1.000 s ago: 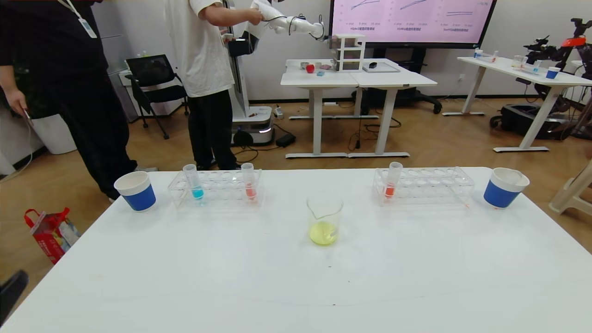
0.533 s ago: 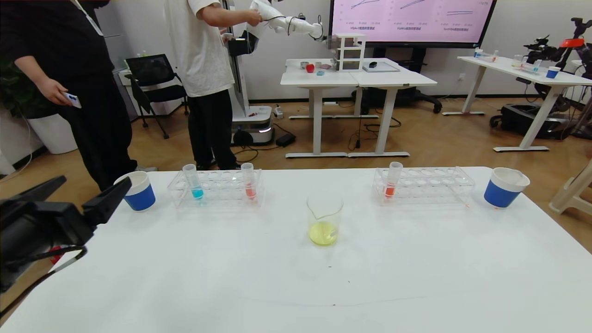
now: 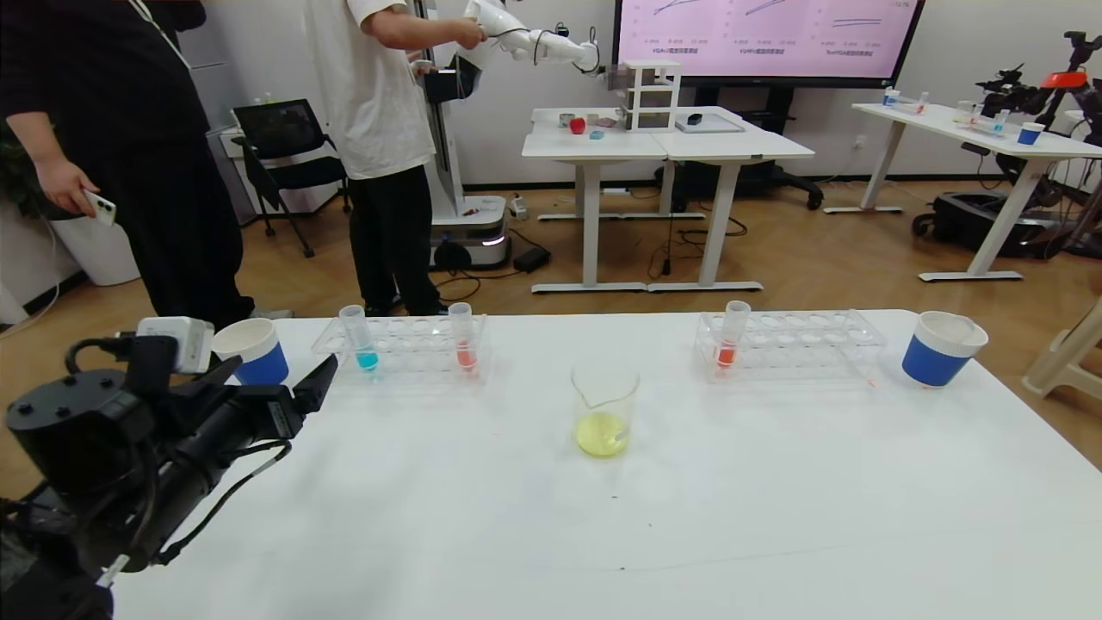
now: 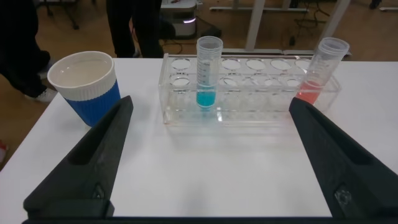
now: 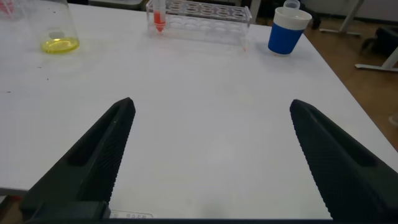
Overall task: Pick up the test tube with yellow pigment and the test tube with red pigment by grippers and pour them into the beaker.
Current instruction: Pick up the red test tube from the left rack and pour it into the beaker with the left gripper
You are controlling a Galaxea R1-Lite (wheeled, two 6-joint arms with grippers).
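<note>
The red pigment will turn the beaker's liquid light orange when I pour out the test tube, because yellow liquid covers the beaker's bottom.
The beaker stands mid-table with yellow liquid in its bottom; it also shows in the right wrist view. No test tube with yellow pigment is in view. One test tube with red pigment stands at the right end of the left rack, another in the right rack. My left gripper is open and empty, just short of the left rack. In the left wrist view, the left gripper faces a cyan tube and the red tube. My right gripper is open over bare table.
A blue-and-white paper cup stands beside my left gripper, another at the far right. A cyan tube is in the left rack. Two people stand beyond the table's far left edge.
My left arm has come in from the left edge and moved forward and right toward the left rack, fingers open. The tubes and beaker have not moved.
</note>
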